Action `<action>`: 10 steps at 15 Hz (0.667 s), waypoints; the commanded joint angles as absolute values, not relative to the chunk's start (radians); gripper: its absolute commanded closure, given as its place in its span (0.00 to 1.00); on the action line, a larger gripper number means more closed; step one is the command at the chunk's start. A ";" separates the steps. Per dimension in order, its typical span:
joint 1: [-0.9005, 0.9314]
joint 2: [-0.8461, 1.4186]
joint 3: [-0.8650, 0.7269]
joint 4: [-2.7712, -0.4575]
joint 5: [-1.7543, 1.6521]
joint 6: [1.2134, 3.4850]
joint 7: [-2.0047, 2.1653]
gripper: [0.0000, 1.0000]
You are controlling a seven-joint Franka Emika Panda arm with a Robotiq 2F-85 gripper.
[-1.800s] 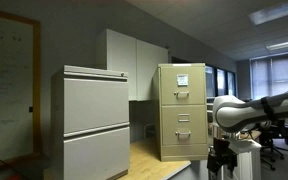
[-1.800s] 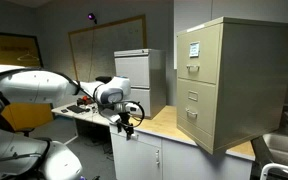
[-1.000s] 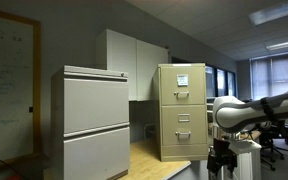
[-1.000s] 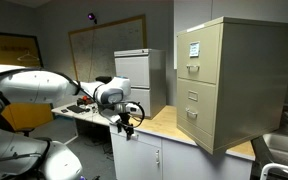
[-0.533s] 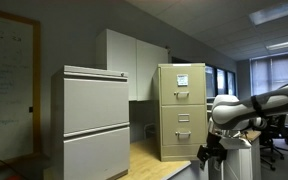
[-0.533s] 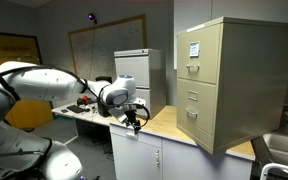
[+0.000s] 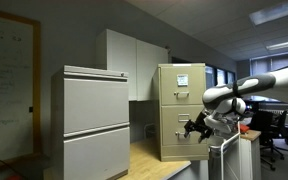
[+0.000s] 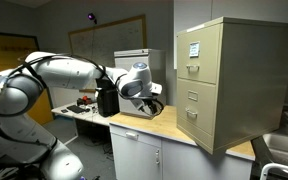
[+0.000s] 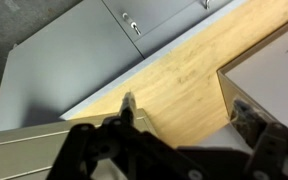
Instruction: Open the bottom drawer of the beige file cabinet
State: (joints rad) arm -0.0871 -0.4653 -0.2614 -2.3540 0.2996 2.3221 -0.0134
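My open gripper should keep moving toward the bottom drawer's handle [image 8: 191, 113] until that handle is between my fingers, because clear space [image 8: 172, 111] lies between the gripper and the handle.
The beige file cabinet [image 7: 180, 105] stands on a wooden countertop [image 7: 149, 158] and shows in both exterior views [image 8: 234, 80], with a white sheet on its upper front. Its bottom drawer [image 7: 184, 141] is shut, as the exterior view [image 8: 198, 122] also shows. My gripper [image 7: 195, 128] hangs in the air in front of the cabinet's lower half, apart from it; an exterior view [image 8: 154, 103] shows it over the counter, left of the cabinet. In the wrist view the gripper [image 9: 189, 122] is open and empty, with bare countertop [image 9: 184, 70] between its fingers. A beige cabinet corner [image 9: 24, 150] lies at the bottom left.
A wider light-grey two-drawer cabinet [image 7: 96, 120] stands on the same counter, also seen further back [image 8: 139, 68]. Under-counter cupboard doors with small handles [image 9: 134, 25] show in the wrist view. A pale box edge [image 9: 274, 75] lies at the right.
The arm has swung up from beside the counter's edge and reached out over the countertop towards the beige cabinet. The drawers have not moved.
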 commanded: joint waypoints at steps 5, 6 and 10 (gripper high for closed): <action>-0.092 -0.129 -0.351 -1.959 0.542 2.323 -0.056 0.00; -0.103 -0.090 -0.355 -1.914 0.571 2.314 -0.056 0.00; -0.174 0.061 -0.345 -1.749 0.664 2.272 -0.041 0.00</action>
